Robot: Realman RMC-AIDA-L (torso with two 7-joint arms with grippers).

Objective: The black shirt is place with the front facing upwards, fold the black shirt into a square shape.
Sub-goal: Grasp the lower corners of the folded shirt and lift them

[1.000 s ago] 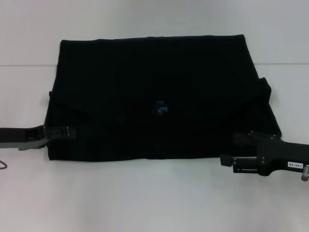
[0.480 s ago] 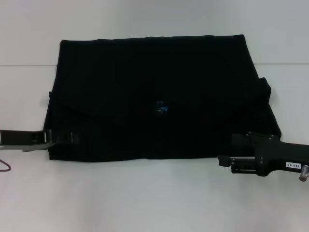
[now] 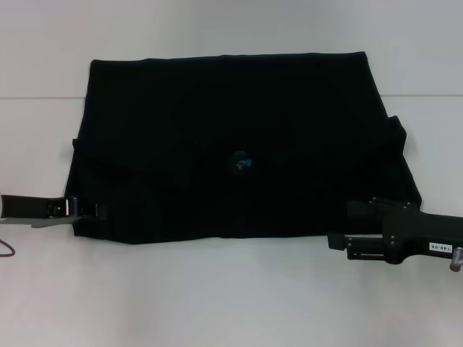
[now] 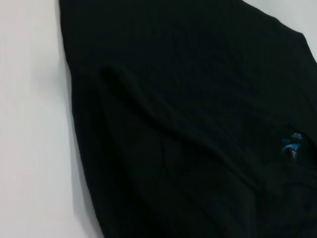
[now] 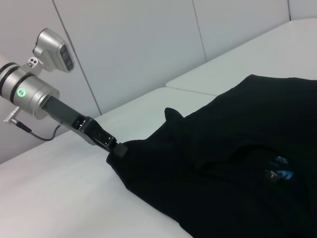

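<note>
The shirt's near edge [image 3: 323, 236] lies under my right gripper, inside the shirt's corner, so this gripper should retreat and take the shirt's side edge [image 3: 411, 186] opposite my left gripper.
The black shirt [image 3: 231, 137] lies folded in a wide, flat rectangle on the white table [image 3: 217, 296], its small blue neck label [image 3: 241, 160] showing near the middle. My left gripper [image 3: 92, 210] reaches in low from the left and meets the shirt's near-left corner; the right wrist view shows the left gripper [image 5: 118, 148] tip against the cloth edge. My right gripper [image 3: 334, 241] sits at the near-right edge of the shirt, pointing left along the near hem. The left wrist view is filled with the black shirt [image 4: 188, 124] and its label [image 4: 292, 144].
A seam [image 3: 43, 97] runs across the white table behind the shirt's middle. A thin dark cable [image 3: 6, 249] lies at the far left edge. White wall panels [image 5: 148, 44] stand behind the table. Bare tabletop stretches in front of the shirt.
My left gripper has slid along the shirt's left edge toward the near corner and drawn back a little to the left. The right gripper and the shirt have barely moved.
</note>
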